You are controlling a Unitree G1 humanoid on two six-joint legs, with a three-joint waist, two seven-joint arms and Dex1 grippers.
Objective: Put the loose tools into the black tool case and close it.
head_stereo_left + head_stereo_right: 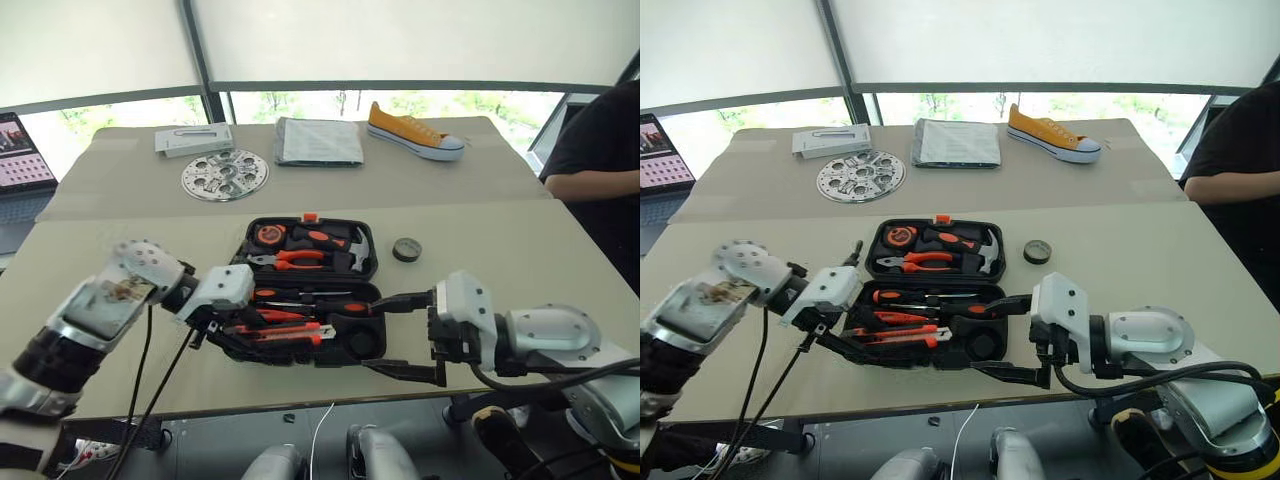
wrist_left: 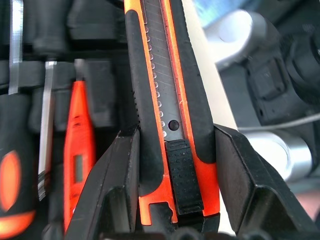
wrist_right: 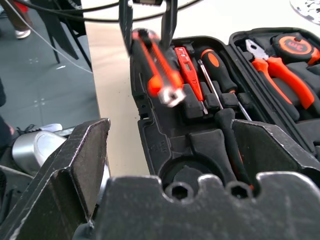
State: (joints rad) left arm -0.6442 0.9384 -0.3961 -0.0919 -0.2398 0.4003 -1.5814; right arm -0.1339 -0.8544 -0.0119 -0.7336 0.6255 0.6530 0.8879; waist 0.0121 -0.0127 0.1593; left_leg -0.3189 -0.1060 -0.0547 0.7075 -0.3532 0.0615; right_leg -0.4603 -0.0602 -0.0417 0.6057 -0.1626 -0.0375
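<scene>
The utility knife is tilted above its hollow (image 1: 300,349) in the case. So next I let go of it with my left gripper, close that gripper's fingers and push the knife (image 1: 285,331) down flat into the case.
The black tool case (image 1: 246,252) lies open in the middle of the table, its orange latch (image 1: 310,216) on the far rim. My left gripper (image 2: 175,135) is shut on the black-and-orange utility knife (image 2: 167,100), which it holds tilted just over the near-left recesses. A slim orange pen-like tool (image 3: 187,67) and two screwdrivers (image 3: 215,60) lie in the near half beside it. The small black tape roll (image 1: 406,249) sits on the table to the right of the case. My right gripper (image 1: 405,337) stands open at the case's near-right corner, holding nothing.
Pliers (image 1: 290,259), a hammer and a tape measure sit in the far half. Behind the case lie a perforated silver disc (image 1: 225,175), a flat grey box (image 1: 195,138), a folded grey sheet (image 1: 318,140) and a yellow shoe (image 1: 413,131). A person's arm (image 1: 590,185) rests at the right edge.
</scene>
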